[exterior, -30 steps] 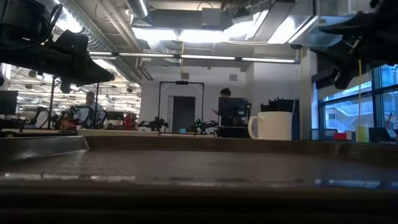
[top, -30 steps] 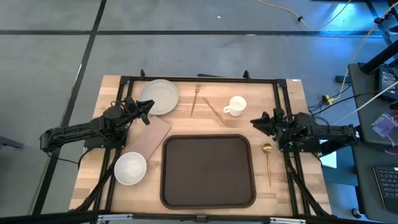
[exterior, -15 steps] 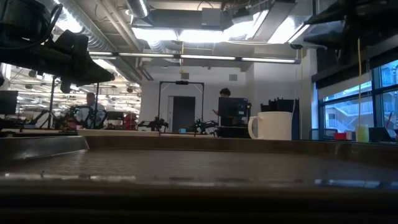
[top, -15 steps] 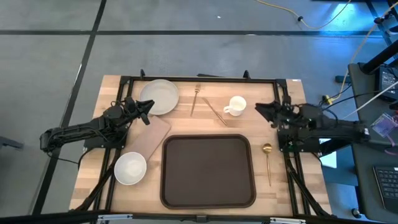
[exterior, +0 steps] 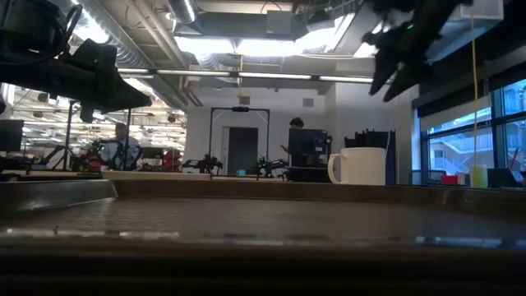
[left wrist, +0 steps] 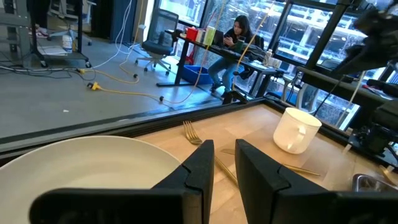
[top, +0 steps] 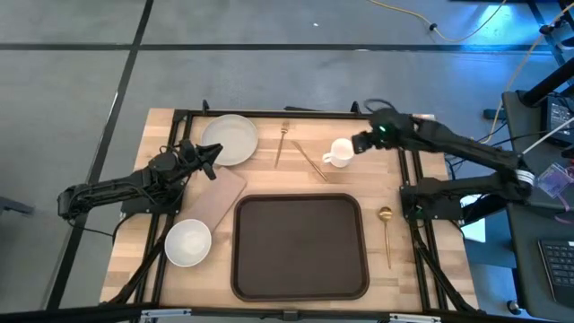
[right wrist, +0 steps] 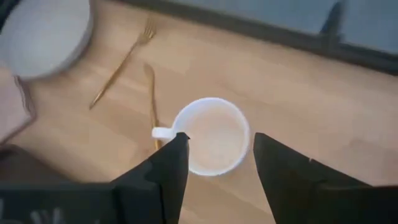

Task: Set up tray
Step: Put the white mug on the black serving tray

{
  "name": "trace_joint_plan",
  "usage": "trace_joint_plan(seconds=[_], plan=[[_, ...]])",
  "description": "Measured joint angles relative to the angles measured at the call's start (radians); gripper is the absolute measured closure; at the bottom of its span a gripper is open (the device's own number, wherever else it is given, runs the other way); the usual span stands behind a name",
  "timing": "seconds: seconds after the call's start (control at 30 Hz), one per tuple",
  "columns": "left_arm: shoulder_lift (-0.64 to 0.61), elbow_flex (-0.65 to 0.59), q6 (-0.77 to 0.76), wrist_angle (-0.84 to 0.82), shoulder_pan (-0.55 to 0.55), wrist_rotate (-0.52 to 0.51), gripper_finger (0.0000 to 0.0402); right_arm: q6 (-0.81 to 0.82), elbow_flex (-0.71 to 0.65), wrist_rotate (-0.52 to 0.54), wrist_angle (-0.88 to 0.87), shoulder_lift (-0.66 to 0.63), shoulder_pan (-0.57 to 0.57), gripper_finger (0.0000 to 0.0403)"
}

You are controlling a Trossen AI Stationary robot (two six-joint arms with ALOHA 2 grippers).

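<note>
My right gripper should go on lowering its open fingers until they straddle the mug's rim (right wrist: 248, 138) opposite the handle, as the white mug's handle (top: 327, 159) points away from them.
The dark brown tray (top: 300, 247) lies flat at the table's near middle. A white mug (top: 339, 152) stands upright beyond its far right corner, also in the low view (exterior: 362, 166). My right gripper (top: 361, 144) hovers above the mug, open; in the right wrist view the gripper (right wrist: 217, 163) looks down into the mug (right wrist: 214, 135), with a finger on either side and apart from it. My left gripper (top: 211, 160) waits by the white plate (top: 230, 139), with its fingers (left wrist: 202, 165) a narrow gap apart.
A white bowl (top: 187, 242) and a beige napkin (top: 215, 197) lie left of the tray. A gold fork (top: 282, 144) and a gold knife (top: 311, 161) lie between plate and mug. A gold spoon (top: 386, 233) lies right of the tray. A black frame rims the table.
My right arm has swung from beside the spoon near the table's right edge toward the far edge and leftward, and now reaches out over the mug with its fingers pointing down at it. Nothing on the table has moved.
</note>
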Motion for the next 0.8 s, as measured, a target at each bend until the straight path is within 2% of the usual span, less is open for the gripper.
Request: trace_joint_plan(seconds=[0.23, 0.33, 0.53, 0.8], plan=[[0.000, 0.000, -0.032, 0.000, 0.000, 0.001, 0.0343, -0.205, 0.056, -0.124, -0.005, 0.213, -0.139, 0.0221], [0.000, 0.000, -0.037, 0.000, 0.000, 0.001, 0.0343, -0.241, 0.056, -0.160, -0.015, 0.279, -0.186, 0.0221], [0.000, 0.000, -0.036, 0.000, 0.000, 0.001, 0.0343, -0.191, 0.056, -0.258, -0.016, 0.352, -0.237, 0.0221], [0.000, 0.000, -0.036, -0.001, 0.000, -0.005, 0.0343, -0.155, 0.055, -0.256, -0.021, 0.406, -0.235, 0.0222]])
